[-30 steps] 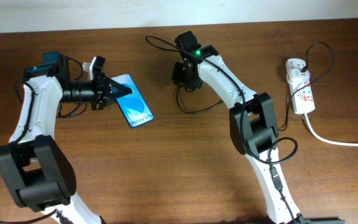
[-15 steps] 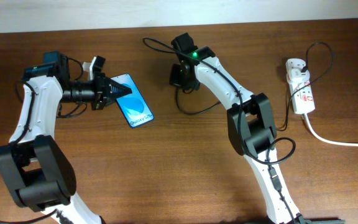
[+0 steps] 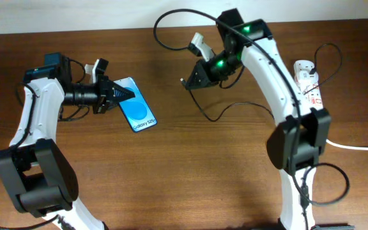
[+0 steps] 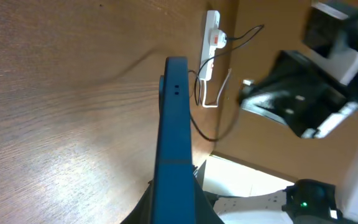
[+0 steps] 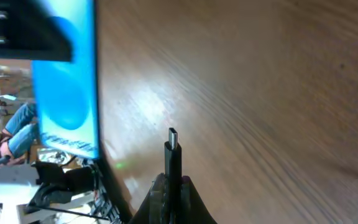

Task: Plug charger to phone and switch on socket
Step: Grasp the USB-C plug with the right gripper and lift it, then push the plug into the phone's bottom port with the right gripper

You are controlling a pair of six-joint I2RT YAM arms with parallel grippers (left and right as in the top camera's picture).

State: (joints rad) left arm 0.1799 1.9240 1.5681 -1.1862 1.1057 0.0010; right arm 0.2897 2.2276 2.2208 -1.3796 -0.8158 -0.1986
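The connector tip [image 3: 182,80] is off the phone's long side. My right gripper should turn it around to the lettered short edge [image 3: 146,129] and plug it in.
My left gripper [image 3: 121,93] is shut on the left long edge of the phone [image 3: 138,113], whose blue screen faces up; the left wrist view shows the phone edge-on [image 4: 173,124] between the fingers. My right gripper [image 3: 190,79] is shut on the charger's black connector tip [image 5: 173,149], held above the table to the right of the phone, which shows as a blue screen [image 5: 67,93] in the right wrist view. The thin black cable [image 3: 171,16] loops behind the right arm toward the white socket [image 3: 308,86] at far right, where a black plug [image 3: 314,77] sits.
The socket's thick white cord [image 3: 350,145] runs off the right edge. A loop of black cable [image 3: 225,114] lies on the wooden table [image 3: 171,179] below the right gripper. The left arm's own cables [image 3: 75,115] hang near its wrist.
My right arm has swung up and to the right, lifting the connector tip off the table and turning it toward the phone. The left gripper and phone have stayed put.
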